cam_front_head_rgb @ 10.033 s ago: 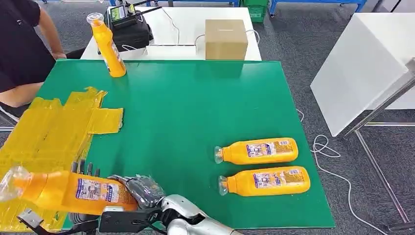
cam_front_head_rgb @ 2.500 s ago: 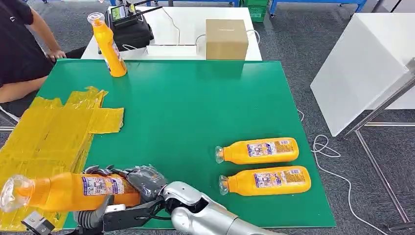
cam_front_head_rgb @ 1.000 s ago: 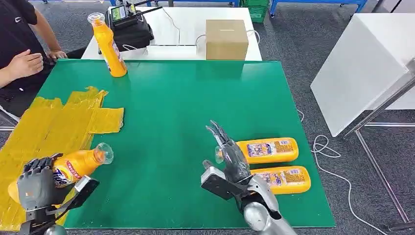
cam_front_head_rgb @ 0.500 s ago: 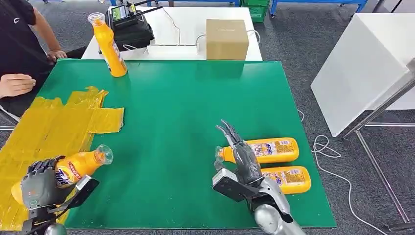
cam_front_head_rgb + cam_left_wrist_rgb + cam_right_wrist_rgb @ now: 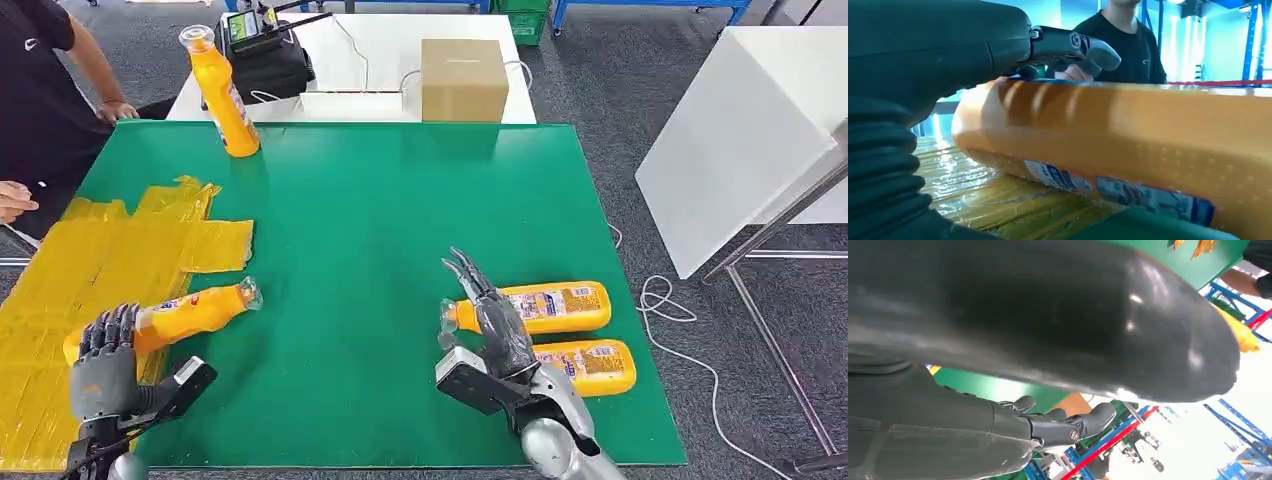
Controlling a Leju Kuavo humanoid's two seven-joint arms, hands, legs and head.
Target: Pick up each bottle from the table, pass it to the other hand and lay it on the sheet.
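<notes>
My gripper will lift the nearer bottle, and the farther bottle (image 5: 560,308) will stay where it lies, because a sliver of green mat (image 5: 590,337) shows between the bottles.
An orange bottle (image 5: 190,312) (image 5: 1148,145) lies on its side under my left hand over the right edge of the crinkled yellow sheet (image 5: 90,250) (image 5: 978,195), its clear cap out over the green mat (image 5: 380,200). My left hand (image 5: 100,365) (image 5: 923,75) is near its base, fingers reaching over the bottle. Two more orange bottles lie side by side at the near right, a farther one (image 5: 545,305) and a nearer one (image 5: 590,365). My right hand (image 5: 495,325) (image 5: 998,315) hovers open over their neck ends. Another bottle (image 5: 222,95) stands upright at the far left.
A cardboard box (image 5: 464,80) and a black device (image 5: 262,55) sit on the white table beyond the mat. A person (image 5: 40,90) (image 5: 1128,45) sits at the far left, one hand near the sheet. A white tilted tabletop (image 5: 750,130) stands to the right.
My left hand has laid the bottle flat on the sheet and its fingers have straightened off it. The right hand has moved over to the two bottles at the near right. The person's hand has drawn back towards the left edge.
</notes>
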